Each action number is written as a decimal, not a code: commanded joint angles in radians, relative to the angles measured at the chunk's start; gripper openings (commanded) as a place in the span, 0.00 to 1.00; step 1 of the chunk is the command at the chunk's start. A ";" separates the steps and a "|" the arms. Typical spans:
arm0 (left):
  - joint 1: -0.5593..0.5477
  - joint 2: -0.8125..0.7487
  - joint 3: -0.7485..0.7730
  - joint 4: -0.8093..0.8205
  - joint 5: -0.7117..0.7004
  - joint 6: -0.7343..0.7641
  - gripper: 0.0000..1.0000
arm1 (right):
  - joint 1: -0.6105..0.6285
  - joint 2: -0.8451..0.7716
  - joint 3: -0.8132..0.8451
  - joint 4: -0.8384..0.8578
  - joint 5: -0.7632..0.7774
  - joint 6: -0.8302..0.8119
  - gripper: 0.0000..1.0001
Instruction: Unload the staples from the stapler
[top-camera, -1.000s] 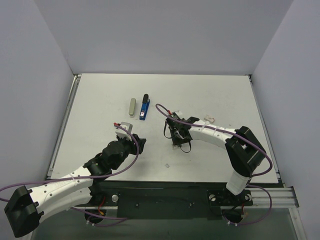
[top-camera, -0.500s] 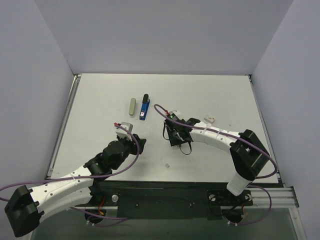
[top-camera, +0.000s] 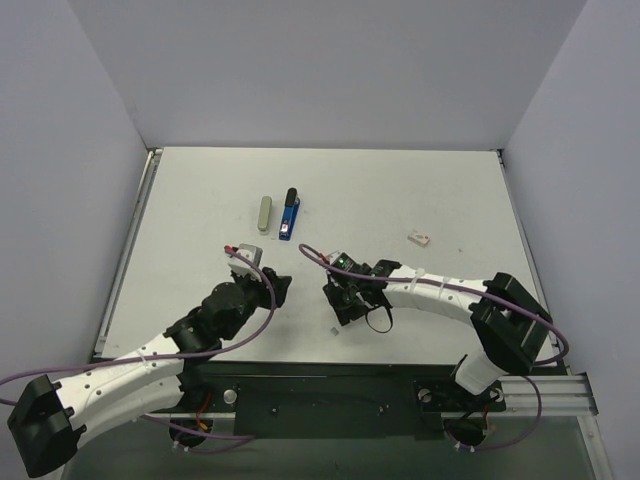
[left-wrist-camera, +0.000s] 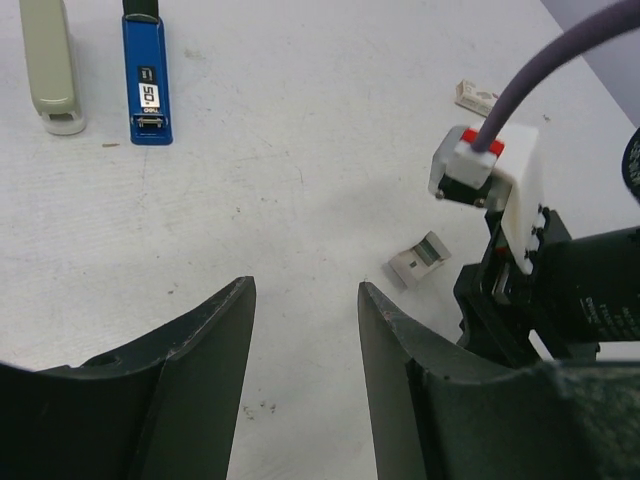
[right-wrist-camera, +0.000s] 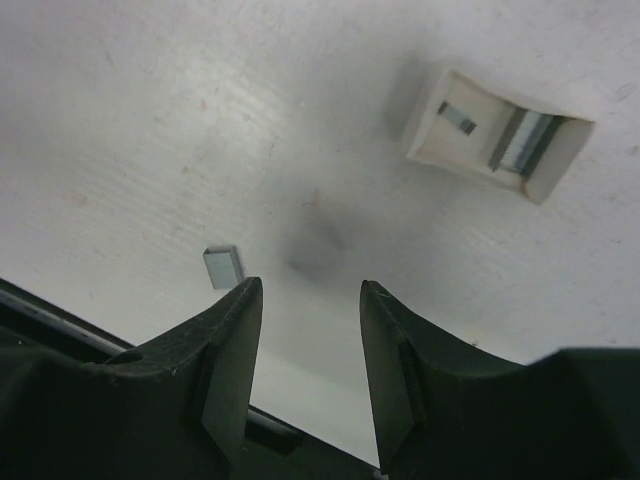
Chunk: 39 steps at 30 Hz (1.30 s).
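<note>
The tiny staple bit (right-wrist-camera: 223, 268) is clear of the holder and narrow across my right gripper's open fingers. I should keep moving toward the bit (top-camera: 335, 330) until the fingers are on both sides of it.
Two things lie at the back left: a blue stapler (top-camera: 289, 214) and a grey stapler-like thing (top-camera: 263, 213), also in the left wrist view. A tiny staple bit (top-camera: 334, 331) lies near the front edge and shows in the right wrist view (right-wrist-camera: 222, 266). A small whitish holder (right-wrist-camera: 497, 135) with a grey staple strip in it lies just beyond my right gripper (right-wrist-camera: 310, 300), which is open, empty and low over the table (top-camera: 338, 303). The holder also shows in the left wrist view (left-wrist-camera: 424, 260). My left gripper (top-camera: 283, 290) is open and empty (left-wrist-camera: 305, 300).
Another small whitish piece (top-camera: 419, 238) lies on the table's right half, also in the left wrist view (left-wrist-camera: 475, 95). My right wrist with its purple cable (left-wrist-camera: 540, 260) sits close to the right of my left fingers. The table's front edge (top-camera: 330, 362) is near both grippers.
My right gripper has moved toward the front edge and slightly left, uncovering the whitish piece on the right. My left arm has barely moved.
</note>
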 joint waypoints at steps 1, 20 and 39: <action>0.007 -0.043 0.000 0.031 -0.029 -0.007 0.56 | 0.046 -0.028 -0.010 0.008 -0.095 -0.063 0.40; 0.007 -0.090 -0.001 0.006 -0.047 -0.001 0.56 | 0.147 0.127 0.036 0.048 -0.020 -0.070 0.39; 0.007 -0.055 0.005 0.015 -0.034 -0.005 0.56 | 0.203 0.163 0.062 -0.040 0.127 -0.077 0.29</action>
